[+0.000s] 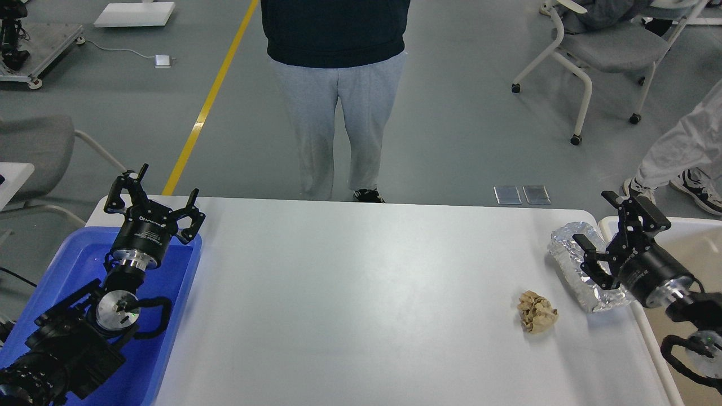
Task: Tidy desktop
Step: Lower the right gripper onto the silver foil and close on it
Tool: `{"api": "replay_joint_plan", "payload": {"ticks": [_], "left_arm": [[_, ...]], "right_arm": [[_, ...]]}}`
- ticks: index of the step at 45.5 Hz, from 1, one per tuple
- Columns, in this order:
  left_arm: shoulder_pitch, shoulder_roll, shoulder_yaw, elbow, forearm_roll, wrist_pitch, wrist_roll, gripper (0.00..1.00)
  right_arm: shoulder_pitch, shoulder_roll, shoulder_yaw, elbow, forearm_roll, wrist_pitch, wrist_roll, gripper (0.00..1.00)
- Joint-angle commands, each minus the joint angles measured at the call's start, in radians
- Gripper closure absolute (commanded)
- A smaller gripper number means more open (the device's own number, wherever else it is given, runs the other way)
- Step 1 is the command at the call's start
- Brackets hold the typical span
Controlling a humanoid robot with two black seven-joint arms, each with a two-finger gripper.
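I expect the silver foil piece to stay stretched out when I lift it by one end, because it lies puffed and creased along its length.
The white desktop fills the middle of the head view. A crumpled brown paper ball lies on it near the right side. A crumpled silver foil piece lies by the right edge. My right gripper is open and empty, hovering over the foil's right end beside the bin. My left gripper is open and empty above the far end of the blue tray.
A white-rimmed beige bin stands at the table's right edge under my right arm. A person stands just behind the table's far edge. Chairs stand on the floor at the back right and left.
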Motion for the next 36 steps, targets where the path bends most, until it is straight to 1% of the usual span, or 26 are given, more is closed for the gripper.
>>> {"api": "replay_joint_plan", "payload": {"ticks": [1,7,9,14,16,21,23,25,33,36], "left_arm": [[-0.002,0.001,0.000,0.000,0.000,0.000,0.000,0.00],[-0.002,0.001,0.000,0.000,0.002,0.000,0.000,0.00],[-0.002,0.001,0.000,0.000,0.002,-0.002,0.000,0.00],[-0.002,0.001,0.000,0.000,0.002,-0.002,0.000,0.00],[-0.002,0.001,0.000,0.000,0.002,-0.002,0.002,0.00],[-0.002,0.001,0.000,0.000,0.002,-0.002,0.002,0.00],[-0.002,0.001,0.000,0.000,0.002,-0.003,0.002,0.00],[-0.002,0.001,-0.001,0.000,0.002,-0.003,0.002,0.00],[-0.002,0.001,0.000,0.000,0.002,-0.003,0.002,0.00],[-0.002,0.001,-0.001,0.000,0.002,-0.003,0.002,0.00]], "right_arm": [[0.068,-0.179,-0.142,0.014,-0.168,0.005,-0.052,0.00],[0.137,-0.265,-0.206,0.007,-0.270,0.033,-0.154,0.00],[0.160,-0.285,-0.225,0.005,-0.288,0.042,-0.178,0.00],[0.200,-0.314,-0.261,0.004,-0.297,0.102,-0.208,0.00],[0.214,-0.324,-0.266,0.004,-0.297,0.135,-0.229,0.00],[0.232,-0.341,-0.278,0.007,-0.299,0.211,-0.313,0.00],[0.240,-0.343,-0.280,0.005,-0.305,0.217,-0.352,0.00],[0.243,-0.341,-0.286,0.002,-0.323,0.217,-0.378,0.00],[0.269,-0.331,-0.361,-0.010,-0.406,0.202,-0.421,0.00],[0.291,-0.328,-0.407,-0.036,-0.448,0.174,-0.425,0.00]]}}
